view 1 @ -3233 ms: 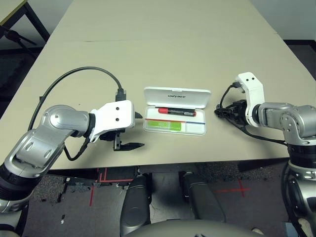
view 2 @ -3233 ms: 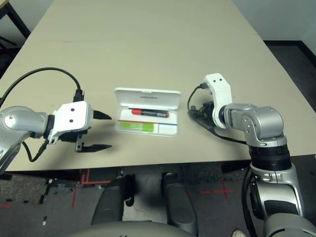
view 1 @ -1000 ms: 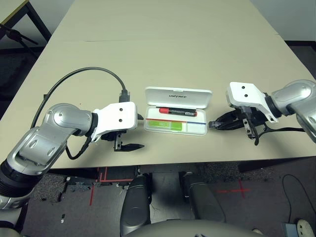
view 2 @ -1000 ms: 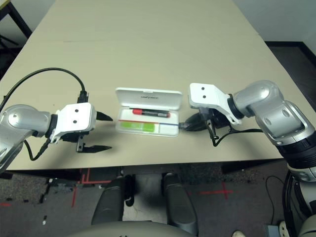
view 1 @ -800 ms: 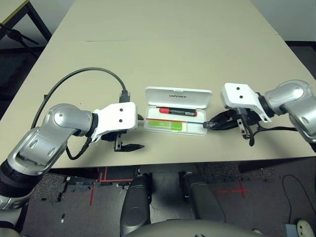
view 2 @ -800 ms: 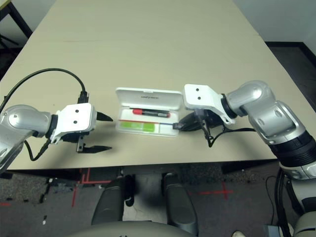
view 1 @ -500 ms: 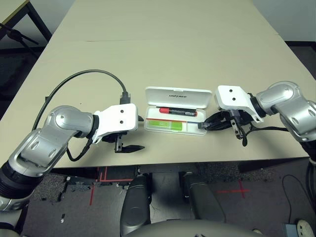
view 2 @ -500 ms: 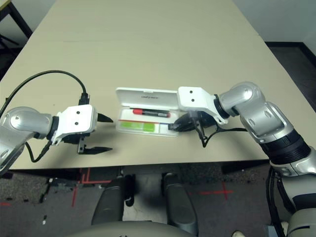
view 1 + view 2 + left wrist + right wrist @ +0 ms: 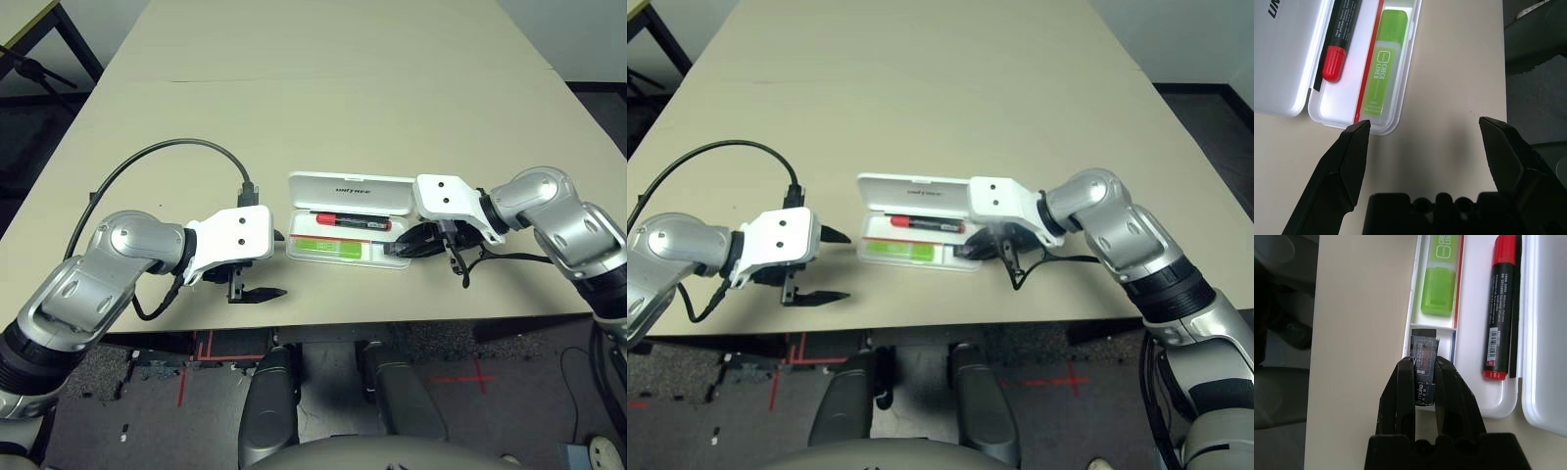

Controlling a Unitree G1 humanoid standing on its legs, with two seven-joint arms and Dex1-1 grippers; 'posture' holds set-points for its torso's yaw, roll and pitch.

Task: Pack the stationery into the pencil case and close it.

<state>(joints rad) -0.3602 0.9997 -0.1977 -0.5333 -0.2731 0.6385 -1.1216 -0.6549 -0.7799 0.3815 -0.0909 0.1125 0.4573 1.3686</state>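
I expect the lid (image 9: 333,193) to swing over and close flat when I push it, since it is joined along the pencil case's long back edge (image 9: 353,211).
The white pencil case (image 9: 396,262) lies open at the table's near middle, its lid (image 9: 353,189) flat behind it. Inside are the red marker (image 9: 349,221) and the light-green stick (image 9: 328,249). My right gripper (image 9: 1424,363) is shut on the small dark-grey block (image 9: 1424,345), whose tip hangs over the small end compartment at the case's right end, beside the green stick (image 9: 1439,284) and marker (image 9: 1501,313). My left gripper (image 9: 1425,127) stands open just left of the case, low over the table, with nothing between its fingers.
A black cable (image 9: 167,149) loops from my left arm across the table's left side. The case sits close to the table's front edge (image 9: 392,323). Broad bare tabletop stretches behind the case.
My right arm swung in from the right and brought the dark-grey block to the case's right end. The left gripper has stayed open beside the case.
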